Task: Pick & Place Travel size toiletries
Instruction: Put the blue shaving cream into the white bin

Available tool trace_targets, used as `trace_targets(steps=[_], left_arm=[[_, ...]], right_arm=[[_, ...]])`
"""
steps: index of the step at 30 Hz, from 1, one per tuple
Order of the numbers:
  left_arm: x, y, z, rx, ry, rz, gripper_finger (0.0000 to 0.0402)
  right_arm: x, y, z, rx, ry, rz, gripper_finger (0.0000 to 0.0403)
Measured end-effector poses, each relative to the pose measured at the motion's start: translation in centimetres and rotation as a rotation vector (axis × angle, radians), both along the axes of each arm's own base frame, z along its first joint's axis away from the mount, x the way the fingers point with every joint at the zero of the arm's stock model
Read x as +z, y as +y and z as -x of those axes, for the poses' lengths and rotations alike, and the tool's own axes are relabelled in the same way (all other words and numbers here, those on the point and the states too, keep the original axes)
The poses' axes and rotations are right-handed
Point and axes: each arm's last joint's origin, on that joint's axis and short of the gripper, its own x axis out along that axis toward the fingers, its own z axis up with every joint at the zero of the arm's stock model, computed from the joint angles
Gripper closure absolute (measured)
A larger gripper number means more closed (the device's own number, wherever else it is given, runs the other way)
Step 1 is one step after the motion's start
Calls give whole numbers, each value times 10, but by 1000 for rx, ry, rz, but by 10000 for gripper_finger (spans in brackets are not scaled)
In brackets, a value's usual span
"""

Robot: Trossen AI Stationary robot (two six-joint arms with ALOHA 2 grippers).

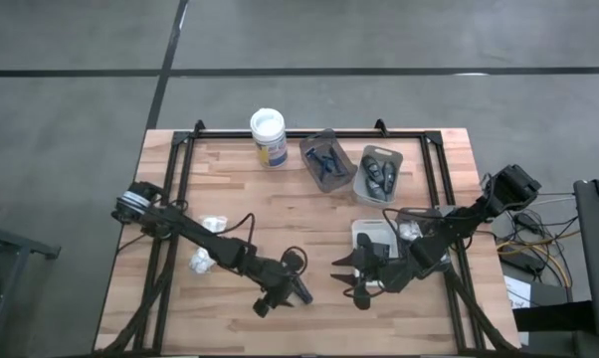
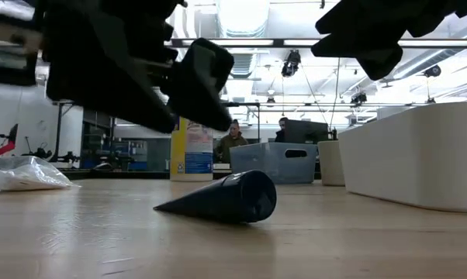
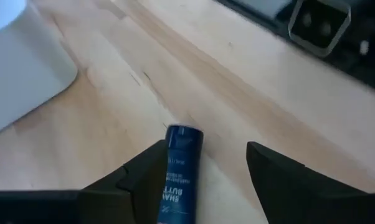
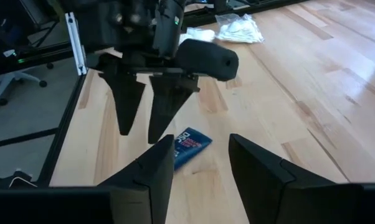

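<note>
My left gripper should lift the tube [image 2: 230, 198] and offer its flat end [image 2: 162, 208] to my right gripper, because the tube lies under my left gripper, out of reach of my right gripper's fingers.
A small dark blue-black tube [image 2: 227, 198] lies on its side on the wood near the table's near edge, between my two grippers. My left gripper [image 3: 206, 149] is open and points down over the tube [image 3: 178, 177], which shows between its fingers, close to one of them. In the low view the left gripper [image 2: 140, 70] hangs above the tube, apart from it. My right gripper [image 4: 200, 140] is open and faces the tube [image 4: 189, 146] and the left gripper [image 4: 139, 134] from the right. Two white lumpy packets [image 1: 212, 226] [image 1: 200, 262] rest on the table's left half.
At the far edge stand a white-lidded tub [image 1: 268, 136], a grey tray with blue razors [image 1: 324, 159] and a grey tray with dark bottles [image 1: 379, 171]. A white tray [image 1: 371, 237] sits under my right arm. People sit in the room beyond the table.
</note>
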Motion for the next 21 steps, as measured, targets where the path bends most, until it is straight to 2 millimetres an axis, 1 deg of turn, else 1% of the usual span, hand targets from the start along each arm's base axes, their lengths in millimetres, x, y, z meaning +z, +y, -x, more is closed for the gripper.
trace_targets(steps=[2, 6, 11, 17, 21], left_arm=[[-1, 0, 0, -31, -18, -43, 181], [-3, 4, -2, -25, -18, -56, 181], [-15, 12, -7, -3, 16, -72, 181], [-36, 17, -11, 11, 70, -96, 183], [-40, 19, -13, 4, 61, -109, 183]], right_arm=[[0, 0, 0, 0, 0, -1, 249], [0, 0, 0, -3, 0, -16, 243], [0, 0, 0, -5, 0, -19, 234], [0, 0, 0, -8, -3, -27, 226], [1, 0, -1, -15, -11, -29, 222]])
